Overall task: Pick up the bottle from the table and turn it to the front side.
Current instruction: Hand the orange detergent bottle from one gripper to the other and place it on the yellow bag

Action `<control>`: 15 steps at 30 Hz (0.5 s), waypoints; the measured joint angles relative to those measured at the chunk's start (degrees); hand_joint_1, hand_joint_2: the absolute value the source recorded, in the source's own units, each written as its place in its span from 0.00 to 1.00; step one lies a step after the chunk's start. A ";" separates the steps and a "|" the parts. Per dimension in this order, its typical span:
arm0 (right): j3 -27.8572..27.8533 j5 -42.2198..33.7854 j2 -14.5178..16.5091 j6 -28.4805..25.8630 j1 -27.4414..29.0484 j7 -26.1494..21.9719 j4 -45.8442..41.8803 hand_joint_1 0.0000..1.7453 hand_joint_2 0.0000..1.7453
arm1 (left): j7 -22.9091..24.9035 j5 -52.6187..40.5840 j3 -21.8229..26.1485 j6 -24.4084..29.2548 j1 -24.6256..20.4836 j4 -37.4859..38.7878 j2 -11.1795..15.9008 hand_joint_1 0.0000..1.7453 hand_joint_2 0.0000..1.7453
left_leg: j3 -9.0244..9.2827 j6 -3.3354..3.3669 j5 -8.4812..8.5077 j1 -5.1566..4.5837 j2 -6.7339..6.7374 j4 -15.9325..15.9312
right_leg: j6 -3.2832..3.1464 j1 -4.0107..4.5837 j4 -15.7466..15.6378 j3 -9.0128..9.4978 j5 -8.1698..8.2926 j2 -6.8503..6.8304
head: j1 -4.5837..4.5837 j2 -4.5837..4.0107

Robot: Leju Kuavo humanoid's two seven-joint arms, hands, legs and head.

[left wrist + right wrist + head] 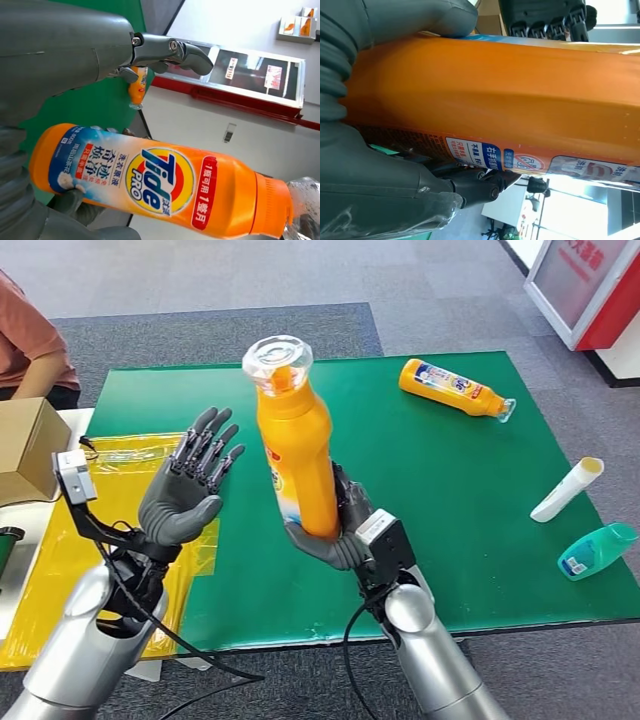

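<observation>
I expect the Tide bottle (298, 455) to settle label up when I lay it down, because the matching second orange bottle (453, 389) rests steady with its label up.
My right hand (341, 530) grips an orange Tide bottle (296, 445) by its base and holds it upright above the green table mat (453, 480), clear cap on top. The bottle's front label with the Tide logo (160, 181) faces the left wrist camera. In the right wrist view the bottle's orange side (501, 95) lies between the thumb (422, 17) and the dark fingers (478, 185). My left hand (189, 490) is raised to the left of the bottle, palm toward it, fingers spread, holding nothing and a little apart from it.
A second orange bottle (456, 388) lies on its side at the mat's far right. A white tube (566, 489) and a teal bottle (598, 550) lie at the right edge. A yellow sheet (121, 490) and a cardboard box (26, 445) are at left, a person's arm (34, 355) beyond.
</observation>
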 joint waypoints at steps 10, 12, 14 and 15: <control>2.00 1.06 0.31 -1.08 -1.35 0.14 1.11 1.00 1.00 | 3.57 -0.45 -3.37 2.18 -6.60 2.72 -1.33 0.00 1.00 | 0.00 0.01 0.02 0.00 0.00 0.00 | 0.00 0.00 0.00 0.01 0.02 0.00 | 0.00 0.00; 2.24 1.05 0.37 -1.16 -1.48 0.14 1.29 1.00 1.00 | 3.70 -0.44 -3.98 2.36 -7.30 3.06 -1.68 0.00 1.00 | 0.00 0.01 0.02 0.00 0.01 0.00 | 0.00 0.00 0.00 0.00 0.02 0.00 | 0.00 0.00; 2.33 1.05 0.40 -1.22 -1.53 0.15 1.41 1.00 1.00 | 3.71 -0.43 -4.37 2.39 -7.71 3.38 -1.90 0.00 1.00 | 0.00 0.01 0.01 0.00 0.01 0.00 | 0.00 0.00 0.00 0.00 0.02 0.00 | 0.01 0.00; 2.35 1.05 0.41 -1.25 -1.54 0.16 1.45 1.00 1.00 | 3.71 -0.43 -4.51 2.39 -7.84 3.51 -1.96 0.00 1.00 | 0.00 0.00 0.01 0.00 0.01 0.00 | 0.00 0.00 0.00 0.00 0.02 0.00 | 0.01 0.00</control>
